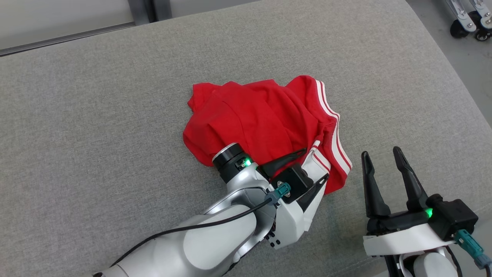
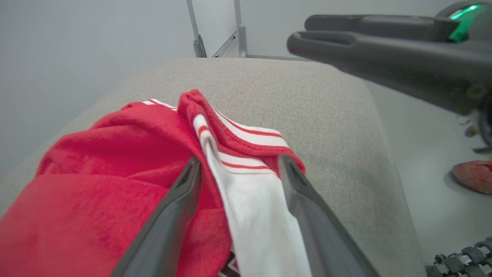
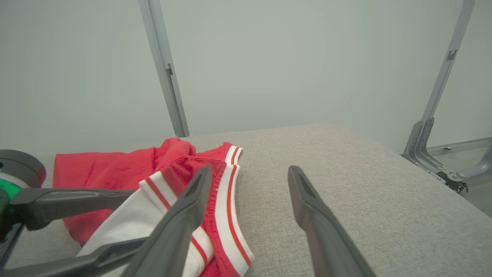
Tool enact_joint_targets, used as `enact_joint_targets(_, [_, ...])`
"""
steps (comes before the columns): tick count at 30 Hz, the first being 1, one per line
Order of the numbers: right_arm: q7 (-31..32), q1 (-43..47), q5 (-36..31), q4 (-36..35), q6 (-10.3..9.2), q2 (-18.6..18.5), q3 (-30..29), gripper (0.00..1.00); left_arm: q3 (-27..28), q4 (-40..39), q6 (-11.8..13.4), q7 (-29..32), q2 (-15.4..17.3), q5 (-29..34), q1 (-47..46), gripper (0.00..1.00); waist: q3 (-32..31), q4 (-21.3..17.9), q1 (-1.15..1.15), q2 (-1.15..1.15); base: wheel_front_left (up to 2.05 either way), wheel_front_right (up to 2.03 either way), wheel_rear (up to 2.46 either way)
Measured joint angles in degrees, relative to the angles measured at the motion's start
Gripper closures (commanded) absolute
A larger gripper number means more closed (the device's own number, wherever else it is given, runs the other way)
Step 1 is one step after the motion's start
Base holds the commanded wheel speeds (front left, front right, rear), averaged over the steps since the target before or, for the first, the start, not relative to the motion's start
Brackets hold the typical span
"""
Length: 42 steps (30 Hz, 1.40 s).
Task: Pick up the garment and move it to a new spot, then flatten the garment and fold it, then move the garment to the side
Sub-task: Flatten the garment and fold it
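Observation:
The garment (image 1: 256, 113) will show hidden lettering once I spread it flat, because a black patch edged in white (image 2: 230, 267) is peeking out from beneath the red fold.
The garment (image 1: 257, 115) is a red top with white, red-striped trim, lying crumpled in the middle of the grey cushion (image 1: 96, 115). My left gripper (image 1: 316, 163) is at its near right corner. It is open, and a white sleeve lies loosely between the spread fingers. The left wrist view shows the left gripper (image 2: 240, 161) straddling that striped cuff of the garment (image 2: 96, 173). My right gripper (image 1: 381, 152) stands open and empty just right of the cloth, above bare cushion. From the right wrist, the right gripper (image 3: 250, 169) sits beside the garment (image 3: 107, 169), with the left gripper (image 3: 140, 217) lower left.
The cushion's right edge (image 1: 461, 96) drops to the floor, where caster wheels (image 1: 467, 23) stand at the far right. Metal frame posts (image 3: 163, 65) rise behind the cushion. A reddish object (image 2: 474, 175) lies on the floor. The right gripper (image 2: 298, 34) crosses the top of the left wrist view.

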Motion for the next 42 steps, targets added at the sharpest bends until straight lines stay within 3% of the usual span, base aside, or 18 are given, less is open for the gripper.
enact_joint_targets(9, [0.0,-0.3,0.5,0.0,0.0,0.0,0.5,0.0,-0.6,-5.9,3.5,2.5,0.6,3.2,-0.5,0.0,0.5,-0.9,0.0,0.0,0.0,0.0,0.0])
enact_joint_targets(15, [0.0,-0.6,1.0,0.0,0.0,0.0,0.3,0.0,-1.2,-11.6,4.5,5.2,1.7,5.5,-0.3,0.0,1.3,-1.8,0.0,0.0,0.0,0.0,0.0])
enact_joint_targets(19, [0.0,-1.1,1.6,0.0,0.0,0.0,0.7,0.0,-1.3,-12.4,4.6,6.9,2.8,6.2,-0.3,0.0,1.8,-2.3,0.0,0.0,0.0,0.0,0.0])
enact_joint_targets(31, [0.0,-1.3,2.3,0.2,0.0,0.0,0.9,0.0,0.3,-15.1,8.0,7.7,5.4,7.1,-1.7,0.0,2.1,-3.1,0.0,0.0,0.0,0.0,0.0])
enact_joint_targets(42, [0.0,-1.4,2.2,0.0,0.0,0.0,1.4,0.0,-0.3,-14.4,7.4,10.2,5.3,6.4,-1.2,0.0,2.5,-3.4,0.0,0.0,0.0,0.0,0.0])
